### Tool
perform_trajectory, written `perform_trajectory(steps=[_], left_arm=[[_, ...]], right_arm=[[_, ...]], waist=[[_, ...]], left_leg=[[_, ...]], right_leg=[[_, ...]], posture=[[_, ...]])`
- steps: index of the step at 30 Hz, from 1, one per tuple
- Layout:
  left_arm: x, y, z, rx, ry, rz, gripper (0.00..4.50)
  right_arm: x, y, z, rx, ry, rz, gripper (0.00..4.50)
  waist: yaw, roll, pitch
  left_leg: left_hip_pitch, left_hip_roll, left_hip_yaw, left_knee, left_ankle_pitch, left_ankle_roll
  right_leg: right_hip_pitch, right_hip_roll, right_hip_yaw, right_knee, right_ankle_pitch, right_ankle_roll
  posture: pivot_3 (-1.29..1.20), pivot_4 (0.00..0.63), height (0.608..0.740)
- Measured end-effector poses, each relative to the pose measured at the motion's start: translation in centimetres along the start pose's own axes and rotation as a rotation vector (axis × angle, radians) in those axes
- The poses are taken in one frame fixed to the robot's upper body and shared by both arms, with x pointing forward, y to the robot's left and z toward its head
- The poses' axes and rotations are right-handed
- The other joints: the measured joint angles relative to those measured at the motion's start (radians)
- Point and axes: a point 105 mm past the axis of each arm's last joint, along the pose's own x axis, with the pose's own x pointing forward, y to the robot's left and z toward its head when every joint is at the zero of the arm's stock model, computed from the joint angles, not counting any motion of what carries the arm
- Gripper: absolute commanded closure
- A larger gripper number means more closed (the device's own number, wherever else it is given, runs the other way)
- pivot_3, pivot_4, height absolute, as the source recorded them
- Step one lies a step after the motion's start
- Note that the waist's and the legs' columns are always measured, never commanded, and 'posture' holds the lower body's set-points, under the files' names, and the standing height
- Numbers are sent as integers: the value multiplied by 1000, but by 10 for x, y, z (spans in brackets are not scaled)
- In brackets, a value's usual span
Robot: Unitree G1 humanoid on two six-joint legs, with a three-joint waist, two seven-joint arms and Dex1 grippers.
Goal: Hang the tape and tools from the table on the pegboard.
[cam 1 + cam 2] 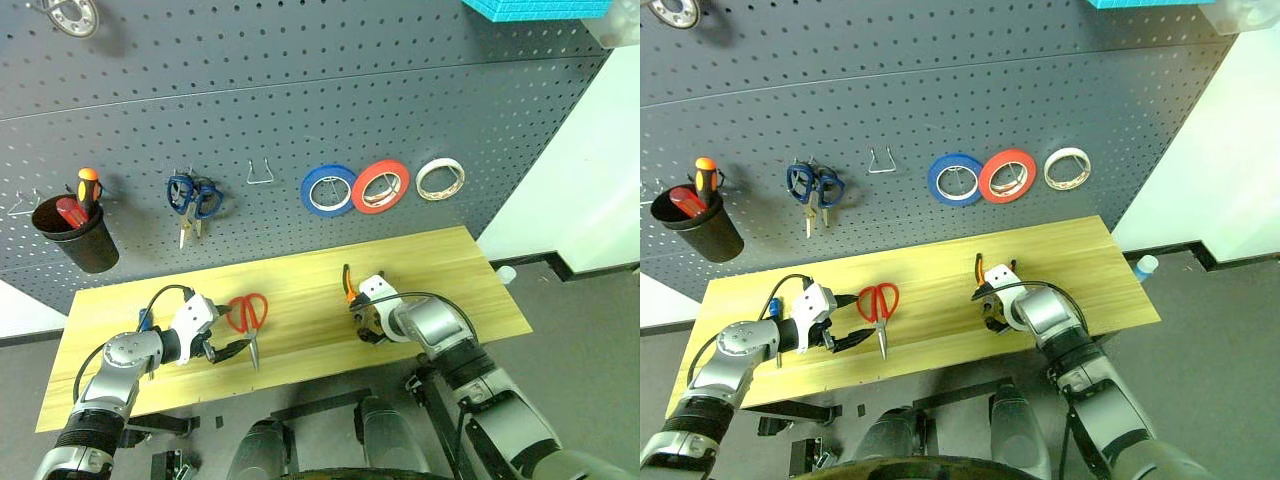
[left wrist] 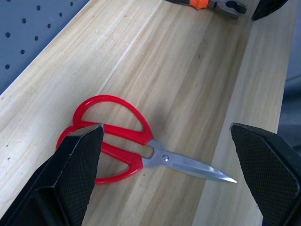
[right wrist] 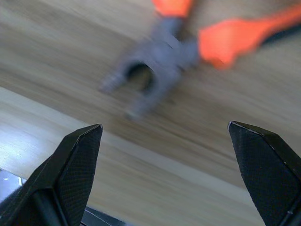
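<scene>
My right gripper isn't holding the pliers (image 1: 349, 284) yet, but they should stay handles up on the wire hook when I later lower them onto it, because the orange grips (image 3: 218, 43) spread wide beside the pliers' narrow pivot.
The red-handled scissors (image 1: 249, 315) lie flat on the table (image 1: 450, 270), blades toward its front edge. My left gripper (image 1: 232, 326) is open just left of them, one finger by the red loops (image 2: 110, 136) and the other by the blades, without touching. The orange-and-black pliers (image 3: 160, 52) lie mid-table. My right gripper (image 1: 365, 325) hangs open over them, pointing steeply down, and hides most of them in the head views. A small blue end (image 1: 773, 307) shows behind my left arm. The cream-white tape (image 1: 440, 179) hangs on the pegboard (image 1: 300, 100).
On the pegboard hang a blue roll (image 1: 328, 190), a red roll (image 1: 380, 186), dark blue scissors (image 1: 192, 197), a bare wire hook (image 1: 260, 175) and a black cup (image 1: 75, 235) holding orange-and-red screwdrivers. The table's right end is bare wood.
</scene>
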Motion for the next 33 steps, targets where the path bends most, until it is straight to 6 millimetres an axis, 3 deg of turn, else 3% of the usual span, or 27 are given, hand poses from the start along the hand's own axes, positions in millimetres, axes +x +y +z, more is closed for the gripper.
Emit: perform_trajectory(steps=[5,13,17,26,33], left_arm=[[0,0,0,0,0,-1,0],[1,3,5,13,-11,2,0],[1,3,5,12,-10,1,0],[-2,1,0,-9,-5,8,0],[-4,3,2,-6,-15,18,0]], right_arm=[[-7,9,15,-6,-64,33,52],[-7,33,40,132,-69,114,52],[1,39,38,144,-43,96,52],[6,34,41,118,-55,23,52],[-7,24,46,112,-78,-10,52]], waist=[[3,-1,1],[3,-1,2],[3,-1,2],[3,-1,2],[3,-1,2]], left_leg=[[-1,0,0,1,0,0],[0,0,0,1,0,0],[-1,0,0,0,0,0],[-1,0,0,0,0,0],[-1,0,0,0,0,0]], right_leg=[[0,0,0,-1,-1,0],[0,0,0,0,0,-1],[0,0,0,-1,0,-1],[0,0,0,0,0,-1],[0,0,0,0,0,0]], posture=[[-73,113,740],[-65,115,740],[-57,113,740],[-46,112,740],[-58,111,740]])
